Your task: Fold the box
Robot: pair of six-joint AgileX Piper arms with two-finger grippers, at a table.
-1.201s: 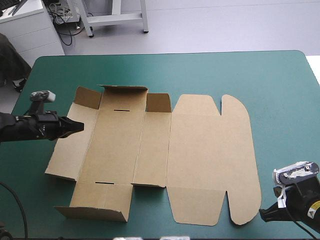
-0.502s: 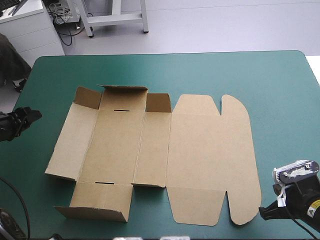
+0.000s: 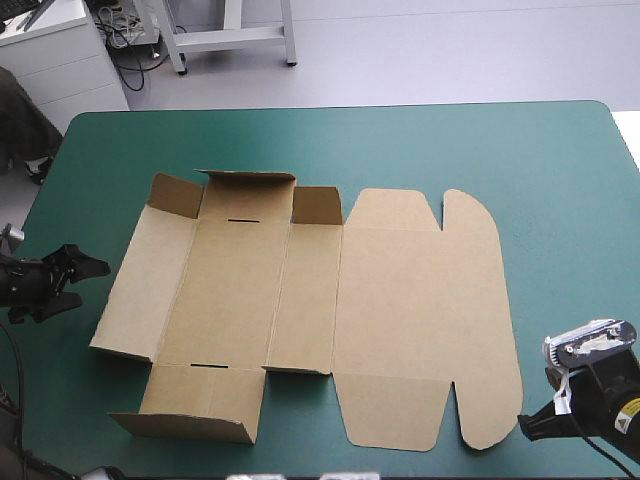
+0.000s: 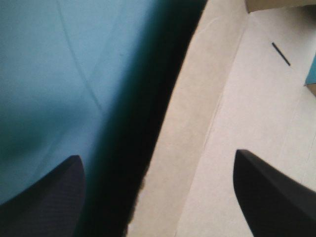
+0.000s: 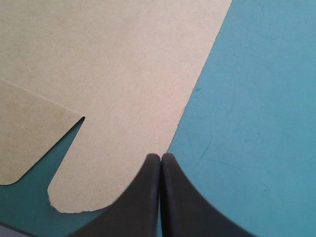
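Observation:
The box's front side [image 3: 147, 275] joins the box's base at a straight crease [image 3: 180, 285], so it should swing upright when I lift it, while the lid panel stays flat.
The brown box [image 3: 310, 310] lies as a cut sheet in the middle of the table, with its left wall and the small flaps at its left end partly raised and the lid panel flat at the right. My left gripper [image 3: 90, 282] is open just left of the raised left wall, apart from it. In the left wrist view its black fingers [image 4: 49, 197] stand wide, with the box [image 4: 237, 123] wall edge ahead between them. My right gripper [image 3: 523, 428] is shut at the lid's near right corner. In the right wrist view its tips [image 5: 161, 158] meet at the box [image 5: 113, 74] edge, holding nothing.
The teal-green cover [image 3: 560, 180] shows beyond and to the right of the box. The table's left edge runs close behind my left gripper. The front edge lies just below my right gripper.
My left gripper was shut over the box's left wall earlier. It has drawn back to the left off the box and opened. The right gripper and the box have stayed put.

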